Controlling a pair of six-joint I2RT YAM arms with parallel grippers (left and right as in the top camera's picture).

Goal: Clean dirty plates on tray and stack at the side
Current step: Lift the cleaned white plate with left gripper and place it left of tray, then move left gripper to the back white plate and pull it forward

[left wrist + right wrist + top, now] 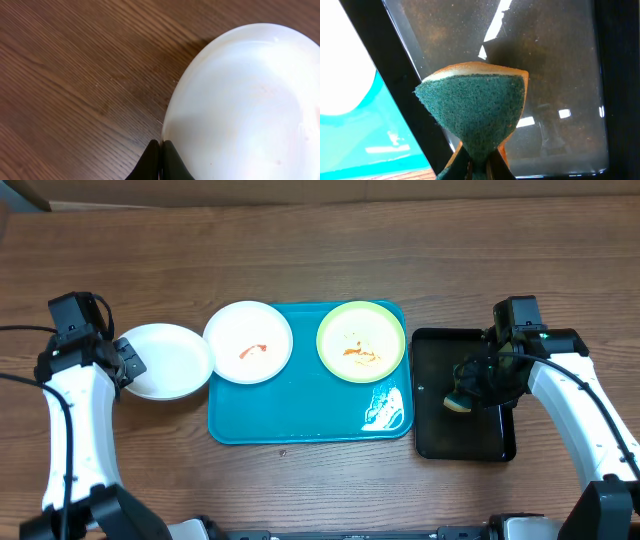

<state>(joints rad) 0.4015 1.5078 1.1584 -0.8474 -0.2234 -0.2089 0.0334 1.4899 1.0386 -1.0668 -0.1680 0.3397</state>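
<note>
My left gripper should keep pulling the clean plate until the plates separate, as the clean plate's edge [207, 361] touches the smeared one and open wood [140, 420] lies beside the tray.
A clean white plate [165, 360] is held above the table left of the turquoise tray [310, 420]. My left gripper [126, 361] is shut on its left rim; the left wrist view shows the jaws [161, 146] pinched at the edge of this plate [245, 110]. A white plate [248, 342] with an orange-red smear sits on the tray's left end, overhanging its rim. A yellow-green plate [361, 340] with sauce smears sits on the tray's right end. My right gripper [480, 160] is shut on a green-and-yellow sponge [475, 110], held over the black tray [465, 435].
The black tray [560, 60] stands right of the turquoise tray, almost touching it. Wet streaks lie on the turquoise tray's front right corner [385, 408]. Bare wooden table surrounds everything.
</note>
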